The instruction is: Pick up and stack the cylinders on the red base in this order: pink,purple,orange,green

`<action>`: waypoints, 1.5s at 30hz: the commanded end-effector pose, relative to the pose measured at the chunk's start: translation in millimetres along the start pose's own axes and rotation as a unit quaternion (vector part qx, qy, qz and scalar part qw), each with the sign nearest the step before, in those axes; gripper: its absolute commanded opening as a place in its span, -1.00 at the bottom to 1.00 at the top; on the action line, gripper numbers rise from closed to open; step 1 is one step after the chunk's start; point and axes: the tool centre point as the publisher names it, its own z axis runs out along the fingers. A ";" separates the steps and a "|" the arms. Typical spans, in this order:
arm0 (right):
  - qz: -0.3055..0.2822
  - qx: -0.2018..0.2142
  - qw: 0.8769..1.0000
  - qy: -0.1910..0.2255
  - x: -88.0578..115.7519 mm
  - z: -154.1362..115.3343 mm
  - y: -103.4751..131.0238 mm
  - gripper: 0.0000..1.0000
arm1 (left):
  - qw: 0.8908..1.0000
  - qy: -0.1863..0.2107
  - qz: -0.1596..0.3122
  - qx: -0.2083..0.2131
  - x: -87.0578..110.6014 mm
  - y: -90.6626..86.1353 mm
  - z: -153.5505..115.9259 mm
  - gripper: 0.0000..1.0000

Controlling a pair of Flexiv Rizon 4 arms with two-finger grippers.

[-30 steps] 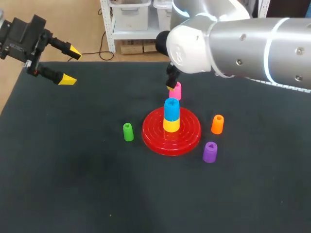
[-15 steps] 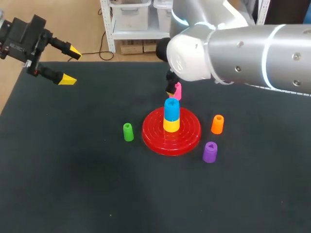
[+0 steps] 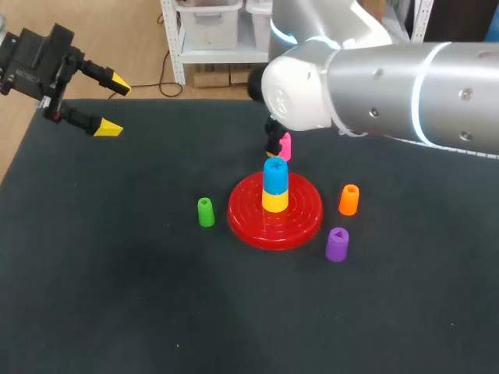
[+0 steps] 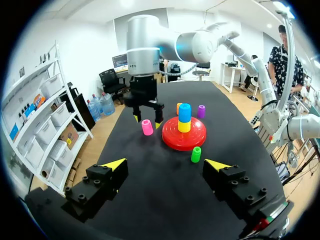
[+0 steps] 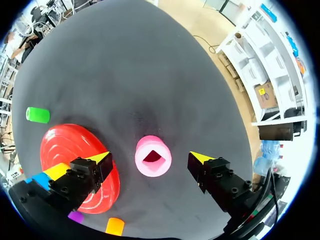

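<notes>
The pink cylinder [image 3: 285, 147] will slide partway down over the blue cylinder when the robot lowers it, since a short yellow band [image 3: 275, 202] shows beneath the blue cylinder.
The pink cylinder [image 5: 153, 156] stands upright on the black table behind the red base [image 3: 304, 214]. My right gripper [image 5: 151, 158] hangs open just above it, one finger on each side and neither touching. In the head view my right arm hides part of the pink cylinder [image 3: 286, 146]. A blue cylinder [image 3: 274, 175] sits on a yellow one [image 3: 274, 201] on the base. Around the base stand the green [image 3: 206, 212], orange [image 3: 348, 199] and purple [image 3: 337, 244] cylinders. My left gripper [image 3: 113, 104] is open and empty above the table's far left corner.
The black table [image 3: 117, 296] is bare in front of the base, and the green cylinder stands to the left. My right arm reaches in over the far right part of the table. The purple and orange cylinders stand close together right of the base.
My right arm has shifted slightly left and down over the pink cylinder, covering more of it in the head view. The left arm and the other cylinders have not moved.
</notes>
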 end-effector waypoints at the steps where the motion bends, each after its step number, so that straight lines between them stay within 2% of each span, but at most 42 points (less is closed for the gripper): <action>1: 0.002 -0.003 1.000 0.009 -7.3 2.9 -2.2 1.00 | 1.000 0.000 0.000 0.000 0.6 0.6 0.1 1.00; 26: 0.011 0.013 1.000 0.025 -5.0 11.1 -9.4 1.00 | 1.000 0.000 0.000 0.000 0.6 0.6 0.1 1.00; 27: 0.011 0.013 1.000 0.025 -4.3 11.3 -9.4 -0.15 | 1.000 0.000 0.000 0.000 0.6 0.6 0.1 1.00; 28: 0.012 0.014 0.999 0.027 -3.4 11.4 -9.4 -0.76 | 1.000 0.000 0.000 0.000 0.6 0.6 0.1 1.00; 29: 0.013 0.015 0.999 0.027 -2.5 11.3 -9.3 -1.00 | 1.000 0.000 0.000 0.000 0.6 0.6 0.1 1.00; 45: 0.015 0.015 0.999 0.025 -0.5 9.6 -6.2 -1.00 | 1.000 0.000 0.000 0.000 0.6 0.6 0.1 1.00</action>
